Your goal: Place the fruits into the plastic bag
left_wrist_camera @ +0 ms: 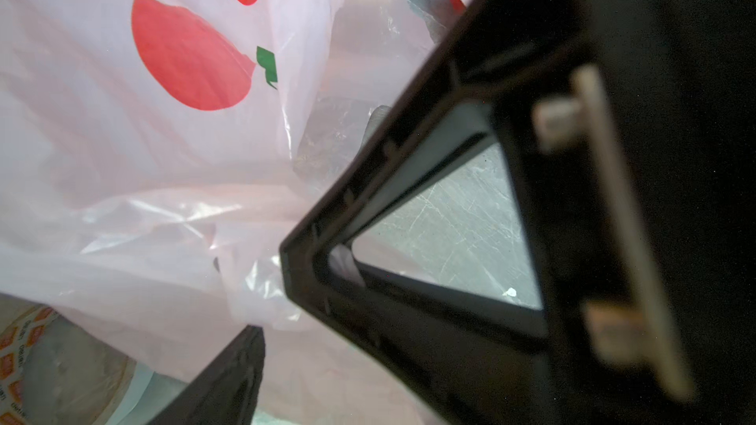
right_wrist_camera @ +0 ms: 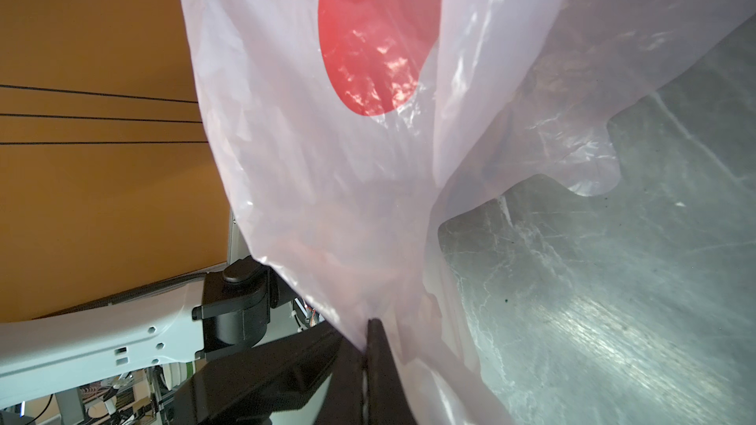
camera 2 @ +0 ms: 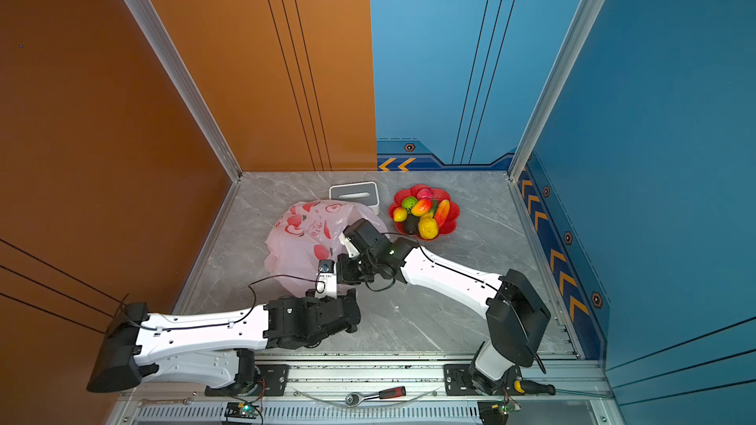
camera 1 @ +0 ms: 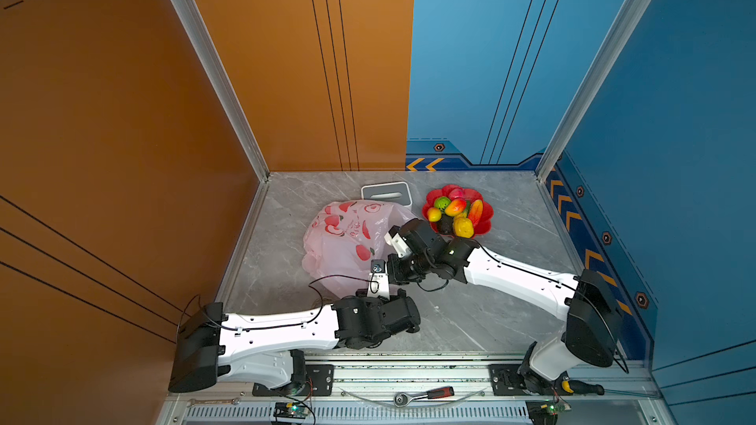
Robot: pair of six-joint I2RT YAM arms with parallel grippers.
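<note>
The bag's near edge (right_wrist_camera: 390,311) is in my closed right gripper, so my left gripper should hold the bag's edge while my right gripper goes to get the yellow fruit (camera 1: 463,226).
The fruits (camera 1: 455,210) (camera 2: 423,212) lie heaped in a red flower-shaped dish (camera 1: 486,226) at the back right, away from both grippers. Among them are a green round one (camera 1: 442,202), a dark avocado (camera 1: 446,223) and yellow-red mangoes. The plastic bag (camera 1: 347,239) (camera 2: 307,235), pale pink with red apples, lies crumpled mid-table. My right gripper (right_wrist_camera: 365,339) (camera 1: 389,271) is shut on a fold of the bag's near right edge. My left gripper (left_wrist_camera: 272,296) (camera 1: 380,290) stands open just beside it, with bag film (left_wrist_camera: 163,157) between its fingers.
A white-and-grey tissue box (camera 1: 386,194) stands behind the bag. A ratchet (camera 1: 425,396) and a screwdriver (camera 1: 581,387) lie on the front rail. Orange and blue walls close in the grey marble table (camera 1: 511,280). A roll with orange print (left_wrist_camera: 37,365) shows under the bag.
</note>
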